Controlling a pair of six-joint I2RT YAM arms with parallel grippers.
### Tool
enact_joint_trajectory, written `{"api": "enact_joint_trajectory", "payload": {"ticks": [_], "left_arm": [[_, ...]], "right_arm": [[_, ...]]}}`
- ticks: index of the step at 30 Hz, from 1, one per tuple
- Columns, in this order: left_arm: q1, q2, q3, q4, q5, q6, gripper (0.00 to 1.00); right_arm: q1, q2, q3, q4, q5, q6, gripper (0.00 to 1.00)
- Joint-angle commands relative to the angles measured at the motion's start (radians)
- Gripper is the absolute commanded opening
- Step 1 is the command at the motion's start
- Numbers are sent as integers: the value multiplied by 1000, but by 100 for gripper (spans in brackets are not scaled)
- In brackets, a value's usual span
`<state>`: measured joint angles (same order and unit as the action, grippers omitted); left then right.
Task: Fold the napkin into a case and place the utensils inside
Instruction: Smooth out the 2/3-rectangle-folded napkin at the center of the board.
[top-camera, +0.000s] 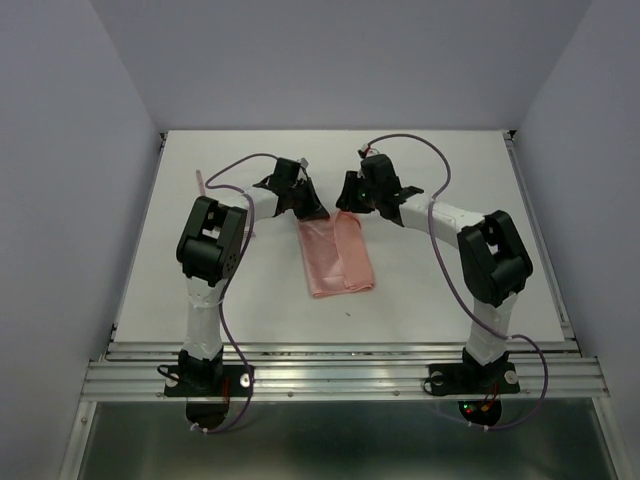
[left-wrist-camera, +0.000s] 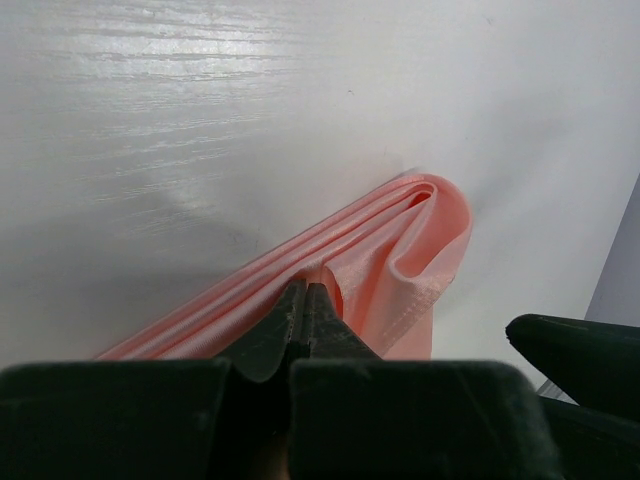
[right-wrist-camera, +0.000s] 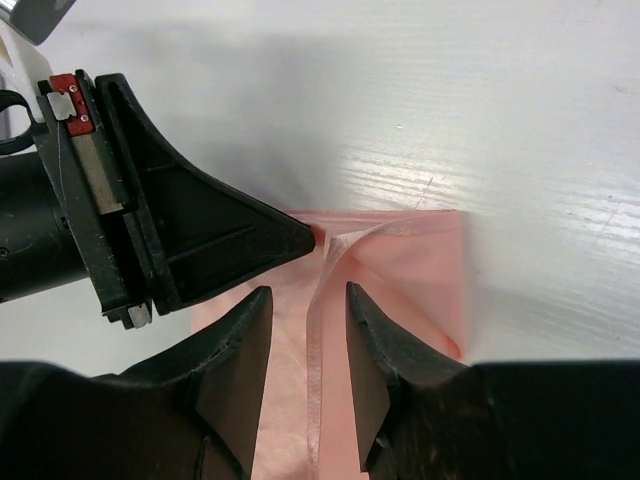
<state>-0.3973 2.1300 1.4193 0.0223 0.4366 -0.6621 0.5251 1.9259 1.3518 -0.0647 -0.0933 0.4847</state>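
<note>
The napkin's raised edge (right-wrist-camera: 339, 249) is standing up loose next to my left gripper, so my right gripper should hold the napkin's far corner (right-wrist-camera: 438, 224) while my left gripper grabs that edge.
The salmon-pink napkin (top-camera: 338, 258) lies folded into a long strip at the table's middle. My left gripper (top-camera: 316, 212) is at the middle of its far edge, shut on a pinched fold of the napkin (left-wrist-camera: 400, 250), with its fingertips (left-wrist-camera: 305, 292) pressed together. My right gripper (top-camera: 348, 203) is open over the far end. Its jaws (right-wrist-camera: 308, 300) straddle a raised hem edge of the napkin (right-wrist-camera: 400, 270) without closing on it. A thin pale pink utensil shaft (top-camera: 200, 183) lies at the far left of the table. The other utensils are not visible.
The left gripper's black finger (right-wrist-camera: 200, 230) sits close beside my right jaws. The right gripper's body (left-wrist-camera: 580, 350) shows at the left wrist view's right edge. Purple cables (top-camera: 235, 165) arc over the white table (top-camera: 450, 290). Grey walls close in the sides.
</note>
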Motion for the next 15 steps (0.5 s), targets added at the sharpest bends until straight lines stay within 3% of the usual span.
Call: {"api": "enact_joint_trajectory", "payload": {"ticks": [1, 4, 5, 8, 15], "left_arm": [[2, -59, -8, 2, 5, 24, 0], [2, -67, -13, 1, 4, 25, 0], [2, -70, -16, 1, 2, 25, 0], [2, -81, -19, -1, 4, 32, 0], [2, -71, -7, -7, 25, 56, 0]], "right_arm": [[-14, -18, 24, -40, 49, -18, 40], [-23, -8, 27, -41, 69, -6, 35], [-33, -5, 27, -43, 76, 0, 24], [-51, 33, 62, -72, 89, 18, 10], [-51, 114, 136, -106, 58, 6, 5]]}}
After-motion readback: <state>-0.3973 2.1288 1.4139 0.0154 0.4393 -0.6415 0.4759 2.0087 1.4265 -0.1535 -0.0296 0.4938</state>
